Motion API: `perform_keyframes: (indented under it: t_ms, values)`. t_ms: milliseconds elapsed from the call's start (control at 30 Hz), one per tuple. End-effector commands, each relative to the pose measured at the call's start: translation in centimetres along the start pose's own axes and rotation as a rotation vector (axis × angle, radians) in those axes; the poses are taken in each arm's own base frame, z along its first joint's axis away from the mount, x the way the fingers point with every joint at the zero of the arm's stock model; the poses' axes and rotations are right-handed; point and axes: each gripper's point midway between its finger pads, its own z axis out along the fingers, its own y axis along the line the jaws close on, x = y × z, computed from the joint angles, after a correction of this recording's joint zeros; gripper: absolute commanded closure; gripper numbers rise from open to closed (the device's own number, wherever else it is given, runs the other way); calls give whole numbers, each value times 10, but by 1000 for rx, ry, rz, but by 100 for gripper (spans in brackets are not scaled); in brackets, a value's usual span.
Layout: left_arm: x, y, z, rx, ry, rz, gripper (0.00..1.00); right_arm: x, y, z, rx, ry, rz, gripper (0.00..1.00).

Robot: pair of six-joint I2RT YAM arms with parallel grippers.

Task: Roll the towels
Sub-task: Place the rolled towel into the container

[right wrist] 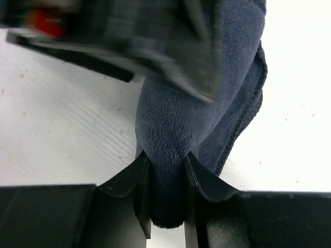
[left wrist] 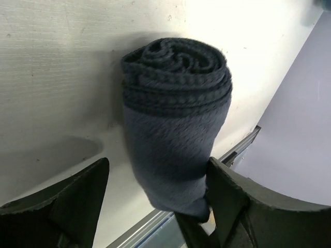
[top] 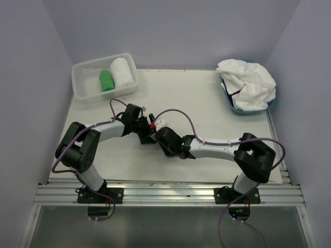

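My right gripper is holding the dark blue towel's end (right wrist: 168, 139), a long way from the clear bin, so next my left gripper grabs the roll (left wrist: 173, 160) and brings it to the bin.
A dark blue towel (left wrist: 176, 119), rolled into a tight cylinder, is held up above the white table (top: 207, 113); its spiral end faces the left wrist camera. My right gripper (right wrist: 165, 157) is shut on one end of the roll (right wrist: 176, 129), pinching the fabric between both fingers. My left gripper (left wrist: 158, 165) is open around the roll's other end; its right finger (left wrist: 232, 191) touches the towel and its left finger (left wrist: 77, 196) stands apart. In the top view both grippers (top: 145, 132) (top: 161, 135) meet at the table's middle and hide the towel.
A clear bin (top: 83, 67) at the back left holds a green rolled towel (top: 106, 80) and a white rolled towel (top: 122, 72). A blue basket (top: 230, 103) at the back right is heaped with white towels (top: 248, 82). The table's metal rail (left wrist: 243, 144) runs close by.
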Motion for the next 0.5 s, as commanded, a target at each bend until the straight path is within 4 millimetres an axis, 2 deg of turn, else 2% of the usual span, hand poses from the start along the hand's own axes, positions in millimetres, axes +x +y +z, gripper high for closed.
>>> perform_keyframes:
  t_ms: [0, 133, 200, 267, 333, 467]
  values:
    - [-8, -21, -12, 52, -25, 48, 21, -27, 2, -14, -146, -102, 218, 82]
    - [-4, -20, -9, 65, -3, 48, 20, -38, -2, -19, -268, -172, 364, 83]
    - [-1, -18, -7, 68, 17, 44, 20, -33, -2, -22, -301, -183, 409, 83]
    - [2, -17, -5, 72, 29, 39, 20, -41, 2, -26, -359, -219, 462, 83]
    - [6, -16, -2, 83, 41, 34, 20, -34, 0, -23, -380, -215, 503, 83]
    - [10, -17, 0, 100, 51, 27, 20, -39, 4, -24, -448, -245, 597, 84]
